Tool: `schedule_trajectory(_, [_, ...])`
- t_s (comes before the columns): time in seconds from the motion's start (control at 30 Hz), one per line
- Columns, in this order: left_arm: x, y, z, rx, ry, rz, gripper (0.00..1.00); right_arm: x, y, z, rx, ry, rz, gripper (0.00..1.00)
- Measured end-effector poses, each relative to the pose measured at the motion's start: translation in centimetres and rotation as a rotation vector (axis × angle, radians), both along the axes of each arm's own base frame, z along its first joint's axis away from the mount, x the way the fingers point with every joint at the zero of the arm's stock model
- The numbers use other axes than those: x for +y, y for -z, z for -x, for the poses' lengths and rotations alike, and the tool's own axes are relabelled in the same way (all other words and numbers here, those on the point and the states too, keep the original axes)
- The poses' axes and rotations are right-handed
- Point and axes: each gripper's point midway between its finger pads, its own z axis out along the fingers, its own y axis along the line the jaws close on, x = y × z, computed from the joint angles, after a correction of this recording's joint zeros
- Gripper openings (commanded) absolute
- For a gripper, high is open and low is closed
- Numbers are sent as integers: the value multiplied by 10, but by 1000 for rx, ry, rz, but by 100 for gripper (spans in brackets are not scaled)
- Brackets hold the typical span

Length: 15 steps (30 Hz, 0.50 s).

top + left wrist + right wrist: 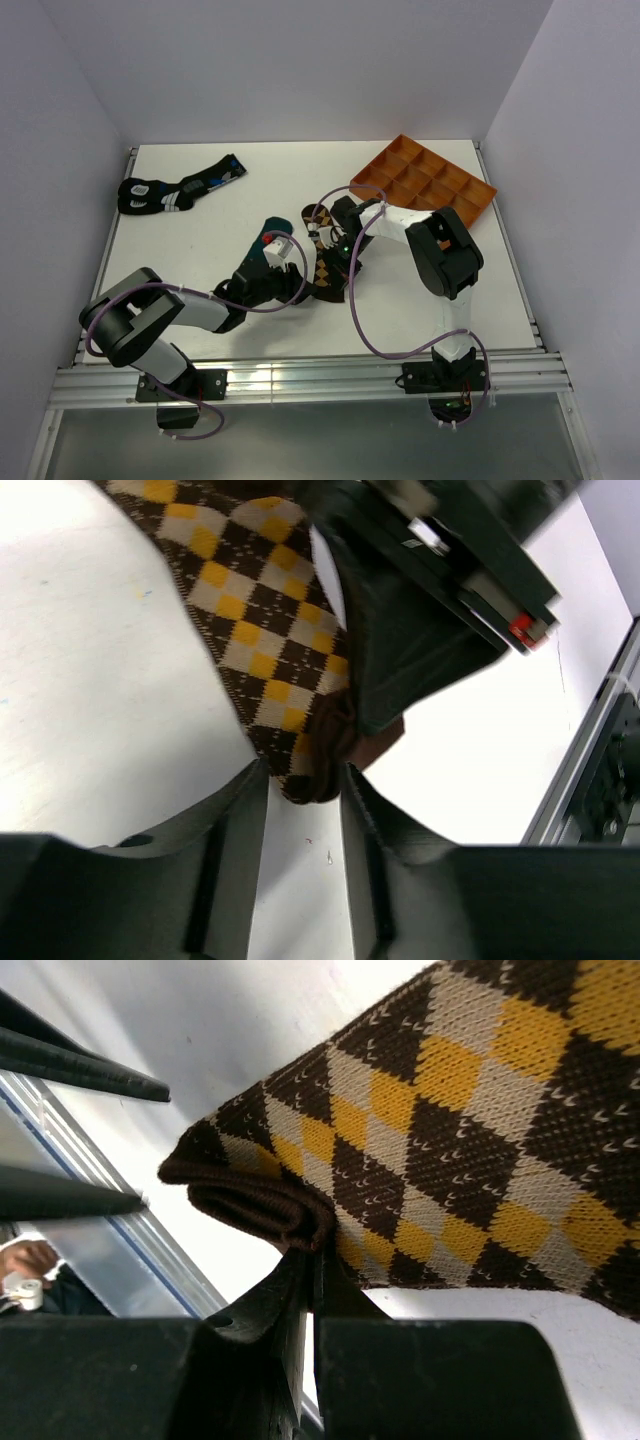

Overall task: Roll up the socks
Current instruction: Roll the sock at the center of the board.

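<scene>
My right gripper is pinching the cuff's fold mid-width (pixel 300 1222), so my left gripper should hold the fold's loose tip (pixel 306 786) while my right gripper moves to the other end of the cuff.
The brown-and-yellow checkered sock (pixel 325 268) lies mid-table between both arms. Its brown cuff end is folded over into a small roll (pixel 255 1200). My right gripper (pixel 315 1255) is shut on the checkered sock (pixel 450 1140), pinching it right beside that fold. My left gripper (pixel 305 780) is open, its fingertips on either side of the sock's rolled tip (pixel 315 770). In the top view the left gripper (pixel 300 282) comes from the left and the right gripper (pixel 337 260) from the right. A dark teal sock (pixel 268 228) lies just behind the left wrist, partly hidden.
A pair of black patterned socks (pixel 175 190) lies at the back left. An orange compartment tray (pixel 425 185) sits at the back right, close to the right arm's elbow. The metal rail (pixel 300 385) runs along the near table edge.
</scene>
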Motion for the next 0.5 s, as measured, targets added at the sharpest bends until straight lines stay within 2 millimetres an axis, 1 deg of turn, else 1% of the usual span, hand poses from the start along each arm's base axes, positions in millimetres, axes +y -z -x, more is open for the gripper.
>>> schedule_trajectory(0.07, [-2, -2, 2, -24, 16, 4, 49, 0, 0, 0, 17, 7, 8, 0])
schedule_trajectory(0.2, [-6, -5, 3, -68, 39, 8, 55, -1, -1, 0, 27, 16, 21, 0])
schedule_trajectory(0.37, [-6, 6, 3, -78, 61, -27, 58, -1, 0, 0, 43, 19, 33, 0])
schedule_trajectory(0.5, [-8, 11, 5, -77, 81, -37, 59, -1, 0, -1, 47, 19, 37, 0])
